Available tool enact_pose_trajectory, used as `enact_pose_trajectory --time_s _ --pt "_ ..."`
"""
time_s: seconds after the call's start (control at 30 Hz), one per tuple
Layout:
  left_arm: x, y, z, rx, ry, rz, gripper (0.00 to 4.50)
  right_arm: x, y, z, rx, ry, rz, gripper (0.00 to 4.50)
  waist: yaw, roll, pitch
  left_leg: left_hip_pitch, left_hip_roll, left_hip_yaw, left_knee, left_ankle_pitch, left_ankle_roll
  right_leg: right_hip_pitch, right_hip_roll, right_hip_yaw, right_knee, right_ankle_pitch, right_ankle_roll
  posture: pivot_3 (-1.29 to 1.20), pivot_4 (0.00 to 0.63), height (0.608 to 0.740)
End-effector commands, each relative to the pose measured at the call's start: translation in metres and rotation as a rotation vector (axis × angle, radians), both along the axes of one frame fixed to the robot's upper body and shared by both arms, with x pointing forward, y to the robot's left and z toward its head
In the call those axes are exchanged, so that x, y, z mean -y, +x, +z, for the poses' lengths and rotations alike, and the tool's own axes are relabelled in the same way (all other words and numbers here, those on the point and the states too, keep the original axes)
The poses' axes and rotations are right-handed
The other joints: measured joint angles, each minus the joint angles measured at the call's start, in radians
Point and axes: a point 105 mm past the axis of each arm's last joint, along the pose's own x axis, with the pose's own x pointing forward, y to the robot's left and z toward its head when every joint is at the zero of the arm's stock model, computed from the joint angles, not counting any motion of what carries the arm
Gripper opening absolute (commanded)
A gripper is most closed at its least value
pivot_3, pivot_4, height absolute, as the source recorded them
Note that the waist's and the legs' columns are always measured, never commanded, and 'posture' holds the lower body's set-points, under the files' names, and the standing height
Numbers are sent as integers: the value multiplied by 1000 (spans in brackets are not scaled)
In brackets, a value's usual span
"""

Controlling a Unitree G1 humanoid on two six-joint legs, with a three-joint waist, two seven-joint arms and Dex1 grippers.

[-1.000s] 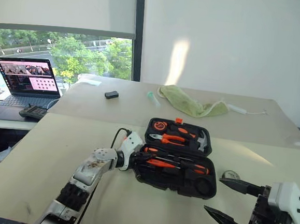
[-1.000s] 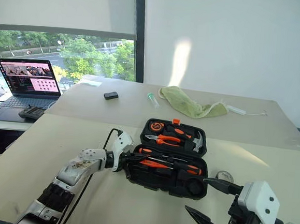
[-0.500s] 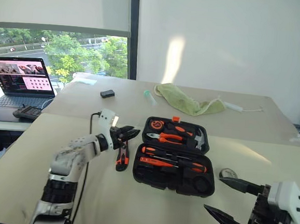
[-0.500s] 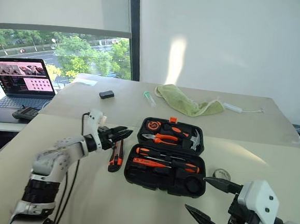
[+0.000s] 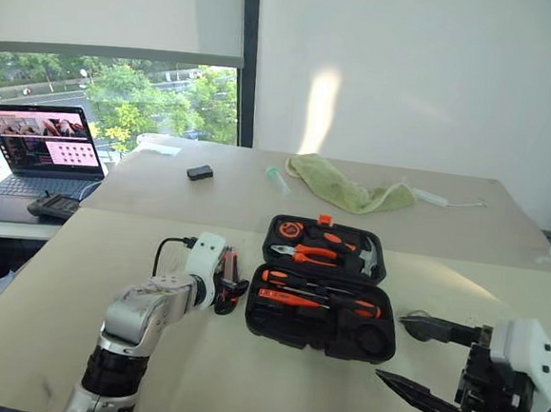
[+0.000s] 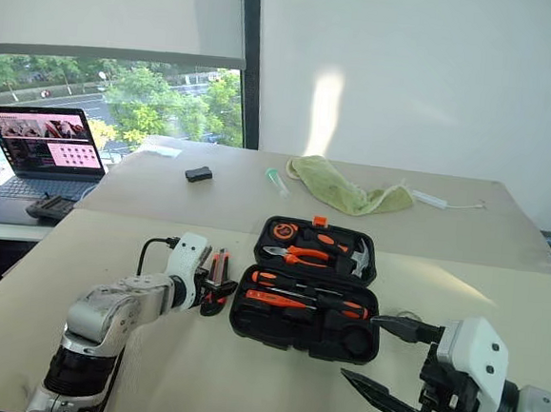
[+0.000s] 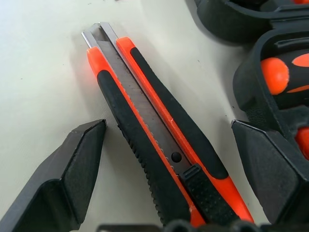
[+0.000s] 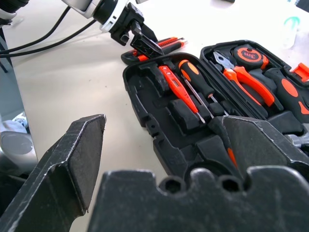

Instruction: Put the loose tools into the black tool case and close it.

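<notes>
Next, I turn the utility knife (image 5: 229,277) with my left gripper before I put it in, because it lies crosswise to the empty slot (image 5: 295,324) along the tool case's near edge.
The black tool case (image 5: 275,328) lies open in the middle of the table. Two screwdrivers (image 5: 330,302) and a slim orange tool (image 5: 283,297) sit in its near half. Pliers, a hammer and a tape measure sit in the far half. The orange-black utility knife (image 7: 154,145) lies flat on the table just left of the case. My left gripper (image 5: 231,286) is open and straddles the knife, one finger (image 7: 72,179) on each side, not touching it. My right gripper (image 5: 390,349) hangs open to the right of the case, holding nothing.
A green cloth (image 5: 348,188), a small black box (image 5: 200,172), a small clear tube (image 5: 276,176) and a white cable (image 5: 443,199) lie on the far table. A laptop (image 5: 42,140) stands on a desk to the left. A black cable trails from my left wrist.
My left gripper drew back from the case's left edge, opened, and turned down over the knife, which now lies on the table. The right gripper moved only slightly. The camera shifted slightly.
</notes>
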Motion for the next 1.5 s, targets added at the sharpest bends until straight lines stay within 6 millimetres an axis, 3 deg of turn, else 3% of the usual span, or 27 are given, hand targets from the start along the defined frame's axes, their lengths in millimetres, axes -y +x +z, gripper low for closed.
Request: enact_pose_trajectory --time_s 0.03,0.23,0.3,0.4,0.43,0.5,0.53,0.63,0.8,1.17,1.23,1.4,1.5 --pt "-10 -6 -18 -33 27 38 3787 1 -2 7 24 -12 1 4500 -2 1 0 1 0 0 0 0 0 0 -1 0 0 0 0 0 150 740" --pt "-30 -6 -15 25 45 66 1727 -1 -3 3 25 -1 -13 4500 -2 2 -1 1 1 0 -1 0 -1 0 -3 0 0 -1 -2 0 150 740" --pt "-18 -2 3 117 -48 -19 1712 -3 -2 3 30 8 -14 4500 -2 2 -1 1 1 0 -1 0 -1 0 -3 0 0 -1 -3 0 150 740" --pt "13 -9 47 252 -284 -285 1712 -3 -1 2 30 13 -21 4500 0 0 0 -1 1 0 -1 1 -2 -3 -3 0 0 -1 -4 0 150 740" --pt "25 -18 62 263 -337 -441 1712 -3 -1 2 31 17 -25 4500 2 0 0 -2 1 0 -1 1 -2 -3 -3 0 0 -2 -6 0 150 740" --pt "49 -48 73 213 -321 -830 1712 0 -1 3 37 31 -45 4500 7 0 1 -3 1 0 0 1 -2 -3 -3 -1 0 -3 -8 0 150 740" --pt "56 -55 69 190 -261 -964 1712 2 -2 3 36 29 -53 4500 8 0 1 -4 1 -1 0 1 -2 -4 -2 -2 0 -3 -8 0 150 740" --pt "70 -49 47 172 -50 -1175 1712 9 -6 3 32 15 -74 4500 13 5 -1 -2 -2 1 0 1 -2 -1 5 -3 -1 -4 -11 0 150 740" --pt "90 -32 22 167 139 -1302 1712 20 -16 5 24 -15 -112 4500 4 2 1 -3 -5 3 1 -2 3 -1 5 2 -2 -3 -6 0 150 740" --pt "88 -35 5 203 269 -1458 1712 17 -29 3 11 -22 -151 4500 -2 0 2 -3 1 2 1 -1 2 -3 8 2 -1 0 -1 0 150 740" --pt "89 -30 11 219 246 -1444 2715 16 -28 3 12 -20 -151 4500 0 0 2 -3 1 2 1 -1 2 -3 8 2 -1 0 -1 0 150 740" --pt "83 -39 49 225 -34 -1412 4247 17 -28 3 15 -21 -151 4500 -2 0 2 -4 1 2 1 -1 2 -3 8 2 -1 0 0 0 150 740" --pt "73 -41 62 160 -190 -1343 4086 17 -26 2 15 -22 -150 4500 -2 1 2 -4 1 2 1 -1 2 -4 8 2 -1 0 0 0 150 740"
